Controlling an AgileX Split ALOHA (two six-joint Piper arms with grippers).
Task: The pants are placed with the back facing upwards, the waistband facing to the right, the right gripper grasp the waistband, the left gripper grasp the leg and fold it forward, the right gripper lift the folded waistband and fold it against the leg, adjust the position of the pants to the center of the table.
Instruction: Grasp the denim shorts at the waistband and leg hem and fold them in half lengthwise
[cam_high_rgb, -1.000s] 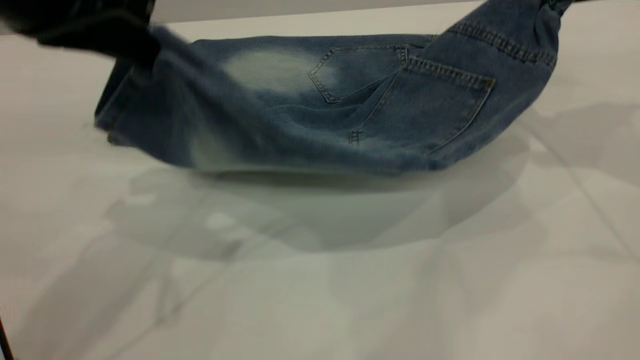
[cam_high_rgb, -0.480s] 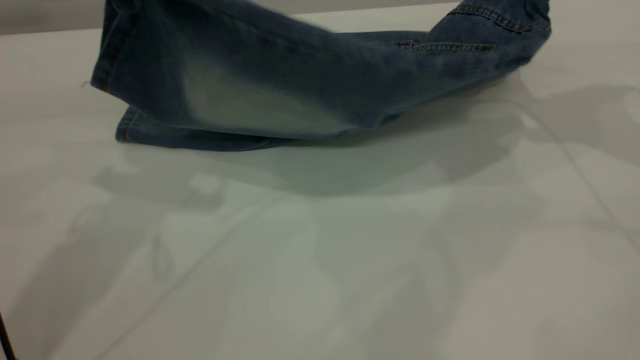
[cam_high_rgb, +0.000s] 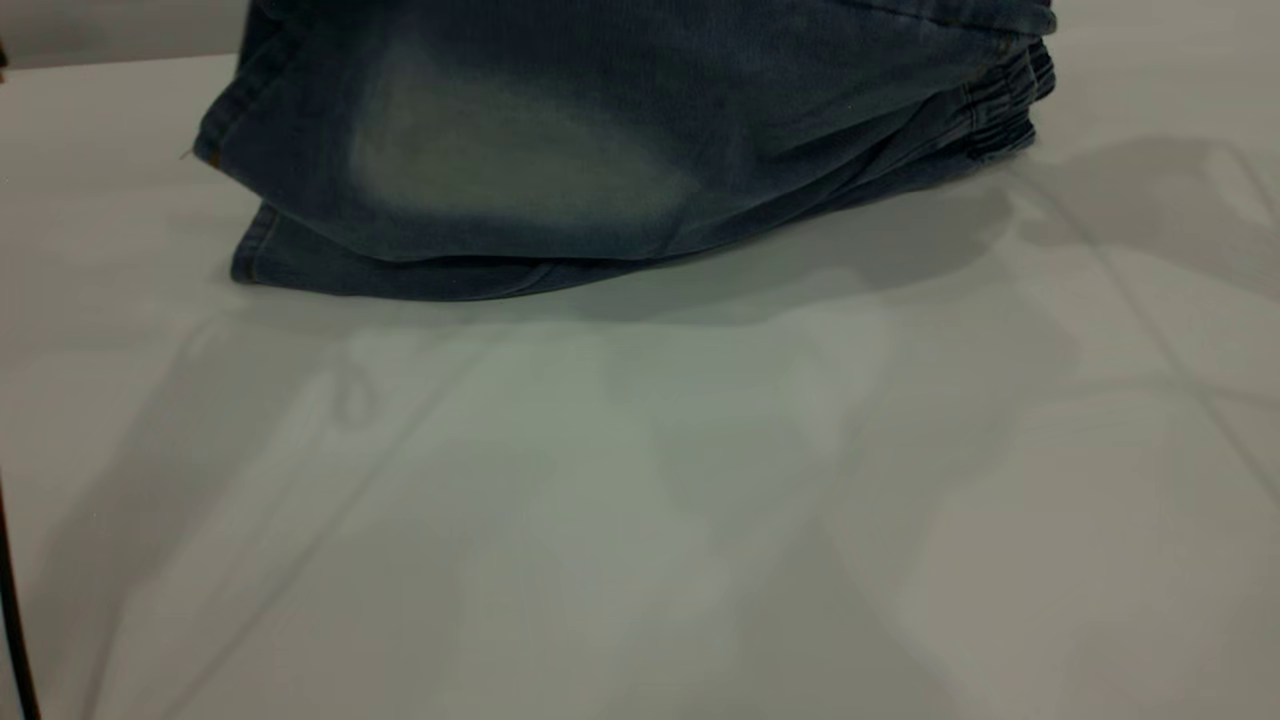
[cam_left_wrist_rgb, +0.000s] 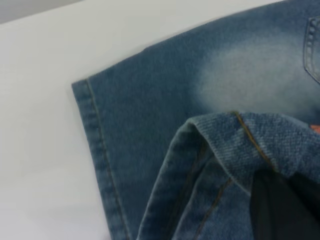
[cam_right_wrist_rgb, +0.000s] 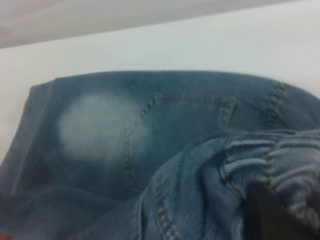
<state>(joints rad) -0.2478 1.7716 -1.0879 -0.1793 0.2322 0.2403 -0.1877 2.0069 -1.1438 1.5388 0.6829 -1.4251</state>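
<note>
The ruffled waistband (cam_right_wrist_rgb: 255, 157) and raised leg are spread above the flat layer, so the robot's right gripper should go toward the flat layer's far edge (cam_right_wrist_rgb: 265, 80) next and let go there.
The pants (cam_high_rgb: 520, 170) lie at the far side of the table (cam_high_rgb: 640, 520), blue denim doubled over. A lifted layer with a pale faded patch hangs from above over the layer lying flat. The gathered waistband (cam_high_rgb: 1005, 100) shows at the right end. Neither gripper appears in the exterior view. In the left wrist view my left gripper (cam_left_wrist_rgb: 280, 202) is shut on the raised leg (cam_left_wrist_rgb: 225, 150) near its hem, above the flat leg (cam_left_wrist_rgb: 150, 115). In the right wrist view my right gripper (cam_right_wrist_rgb: 272, 212) is shut on the ruffled waistband (cam_right_wrist_rgb: 280, 155), above a back pocket (cam_right_wrist_rgb: 175, 130).
Bare tabletop stretches from the pants to the near edge, crossed only by shadows. A thin dark cable (cam_high_rgb: 15, 620) runs along the left border. The table's far edge (cam_high_rgb: 100, 60) lies just behind the pants.
The lifted half of the pants has swung over toward the far side, covering the back pockets. The left gripper has left the exterior view. The waistband is still held up at the right.
</note>
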